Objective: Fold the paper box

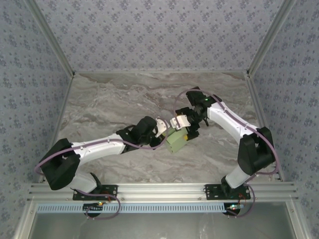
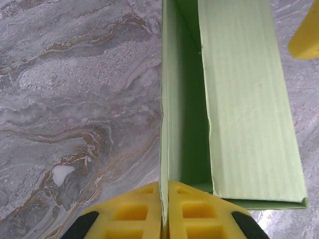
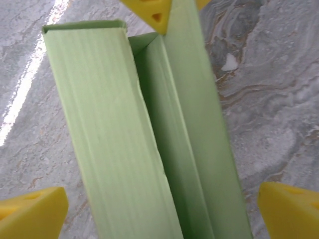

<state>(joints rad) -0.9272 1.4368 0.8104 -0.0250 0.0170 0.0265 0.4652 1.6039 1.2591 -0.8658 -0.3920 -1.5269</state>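
Observation:
The paper box (image 1: pixel 176 143) is lying at a slant toward the bar, so the robot's left gripper should free the box's side (image 3: pixel 144 204) first, before the right gripper turns the box crosswise.
The paper box (image 1: pixel 177 141) is a pale green, half-folded card box in the middle of the marble table. My left gripper (image 1: pixel 166 131) is shut on the box's thin side wall. In the left wrist view the yellow pads (image 2: pixel 144 209) pinch that upright wall (image 2: pixel 167 124), and a folded flap (image 2: pixel 249 99) leans over the open inside. My right gripper (image 3: pixel 163 191) is open. Its yellow fingers (image 3: pixel 30 214) stand wide on either side of the box (image 3: pixel 124 139), clear of its sides. From above, the right gripper (image 1: pixel 185 127) hovers at the box's far end.
Patterned walls close in the marble table (image 1: pixel 109 104) on three sides, and a metal rail (image 1: pixel 159 189) runs along the near edge. The two arms meet at the centre. Bare tabletop lies to the left, the right and the far side of them.

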